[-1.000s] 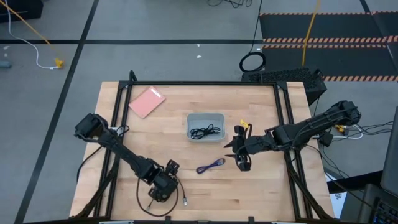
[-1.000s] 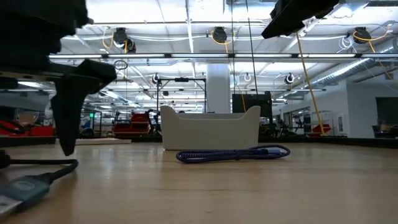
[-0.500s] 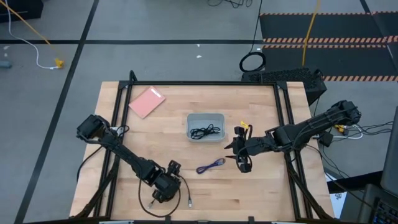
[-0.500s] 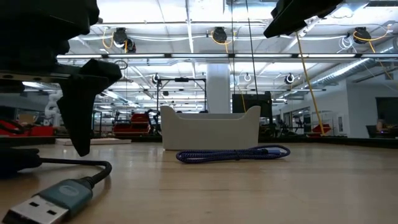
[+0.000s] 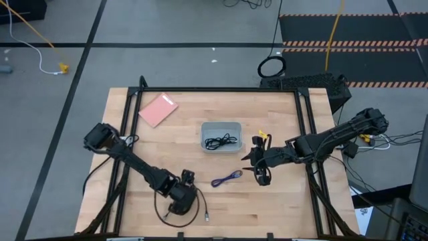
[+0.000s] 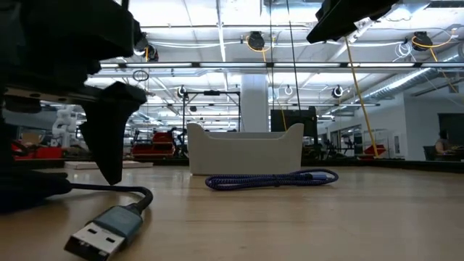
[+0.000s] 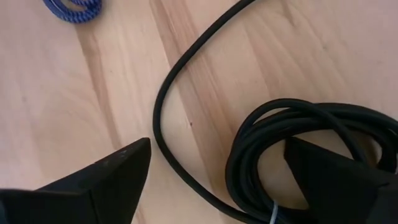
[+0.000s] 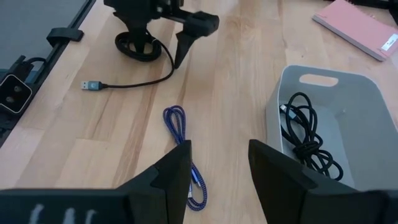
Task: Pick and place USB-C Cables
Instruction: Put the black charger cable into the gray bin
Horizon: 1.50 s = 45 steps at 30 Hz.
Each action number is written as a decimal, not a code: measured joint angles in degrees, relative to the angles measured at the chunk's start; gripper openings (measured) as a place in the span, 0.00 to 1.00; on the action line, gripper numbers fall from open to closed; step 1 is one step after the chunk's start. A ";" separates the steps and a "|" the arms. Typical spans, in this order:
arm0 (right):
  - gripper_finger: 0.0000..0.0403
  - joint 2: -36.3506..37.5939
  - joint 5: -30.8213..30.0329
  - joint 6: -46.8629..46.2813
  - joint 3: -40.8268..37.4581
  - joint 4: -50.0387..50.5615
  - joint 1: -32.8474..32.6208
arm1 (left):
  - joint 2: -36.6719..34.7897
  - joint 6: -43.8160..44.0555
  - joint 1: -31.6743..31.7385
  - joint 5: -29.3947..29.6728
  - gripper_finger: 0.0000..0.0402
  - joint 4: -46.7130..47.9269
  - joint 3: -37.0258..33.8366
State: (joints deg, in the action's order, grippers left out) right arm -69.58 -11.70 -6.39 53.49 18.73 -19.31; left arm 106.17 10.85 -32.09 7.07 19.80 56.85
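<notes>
I expect the black coiled cable (image 7: 244, 158) to stay bundled with its tail trailing when I lift it, because one slack tail (image 7: 160, 102) comes out of the stacked loops.
A black coiled cable (image 7: 292, 134) lies near the table's near edge, its tail ending in a grey plug (image 5: 206, 216) flat on the wood. My left gripper (image 5: 179, 196) stands over this coil, pointing down, open. A purple-blue cable (image 5: 227, 177) lies folded on the table, mid-way between the arms. Another black cable (image 5: 221, 141) rests inside the grey bin (image 5: 221, 126). My right gripper (image 5: 261, 172) hovers open, right of the purple-blue cable and touching nothing. My left gripper comes from above, pointing down. One finger (image 7: 336, 180) stands inside the ring of the black coil (image 7: 249, 140), whose strands curve around it. The other finger (image 7: 112, 180) is outside, over bare wood. The coil lies flat on the table, its tail (image 8: 134, 82) slack.
A pink pad (image 5: 158, 109) lies at the far left of the table. The grey bin sits in the middle toward the far edge. Bare wood stretches between the purple-blue cable and the coil. A thick black cable ring (image 5: 271, 66) lies on the floor beyond the table.
My left gripper has shifted a little toward the table's right edge, and the black coil has slid along with it. The loose plug end has swung rightward over the wood. The right arm, purple-blue cable and bin have stayed put.
</notes>
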 joint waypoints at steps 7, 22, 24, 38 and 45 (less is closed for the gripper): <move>0.38 0.00 0.00 0.00 0.00 0.03 -0.14 | 0.28 -0.44 2.57 -4.79 0.81 -1.22 -0.03; 0.38 0.00 0.02 0.00 0.00 0.42 -0.31 | 0.56 -4.74 3.36 -4.98 0.24 -4.85 -0.12; 0.38 0.00 0.02 0.00 0.00 0.42 -0.31 | 0.59 -4.70 3.36 -4.70 0.18 -5.25 -0.12; 0.38 0.00 0.02 0.02 0.00 0.45 -0.31 | -1.20 -6.12 2.97 -1.79 0.11 -6.34 -0.29; 0.38 0.02 0.02 0.02 0.00 1.05 -0.31 | -8.53 -11.81 3.15 6.14 0.09 -4.83 -0.29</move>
State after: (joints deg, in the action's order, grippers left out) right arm -69.56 -11.68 -6.37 53.49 19.79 -19.62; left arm 97.64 -0.96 -28.95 13.21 14.97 56.55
